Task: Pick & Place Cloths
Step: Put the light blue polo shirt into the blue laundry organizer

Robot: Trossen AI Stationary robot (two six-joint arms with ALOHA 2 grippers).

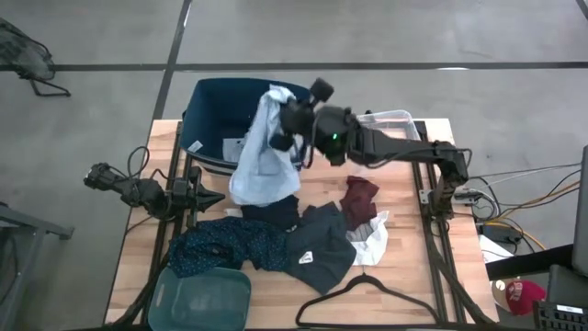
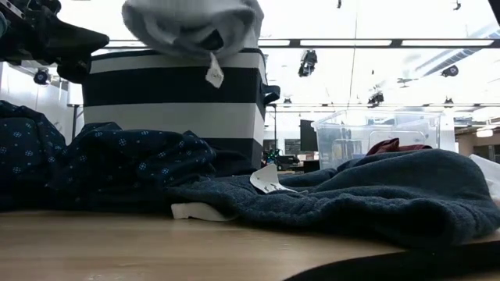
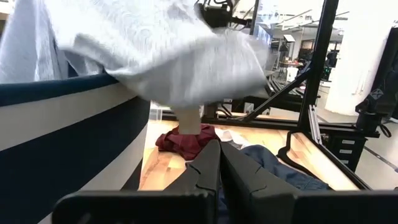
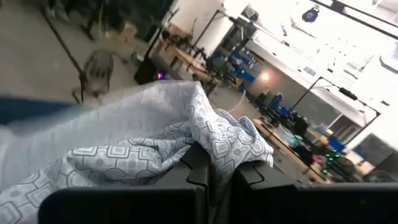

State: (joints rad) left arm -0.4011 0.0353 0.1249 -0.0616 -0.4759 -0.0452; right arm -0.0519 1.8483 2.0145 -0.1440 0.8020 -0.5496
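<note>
Next, I bring the shirt's lower end over the tub's rim with my right gripper before I lower the shirt inside, because that end hangs in front of the navy tub's near side.
My right gripper reaches from the table's right side to the near rim of the navy tub and is shut on the light blue-grey shirt. The shirt also shows in the low view high above the table. More cloths lie in a heap on the table: a navy patterned piece, a dark blue piece, a maroon piece and a white piece. My left gripper waits shut at the table's left side, beside the heap. My right gripper pinches a bunched fold of the shirt between its two fingers, several layers together. The shirt is lifted off the table and hangs below the gripper, slack, in front of the tub's near wall. I cannot tell whether it touches the rim.
A clear plastic tub stands at the far right, behind the right arm. A teal tub sits at the near left corner, and a thin black hanger lies along the near edge. Bare wood shows on the right half.
</note>
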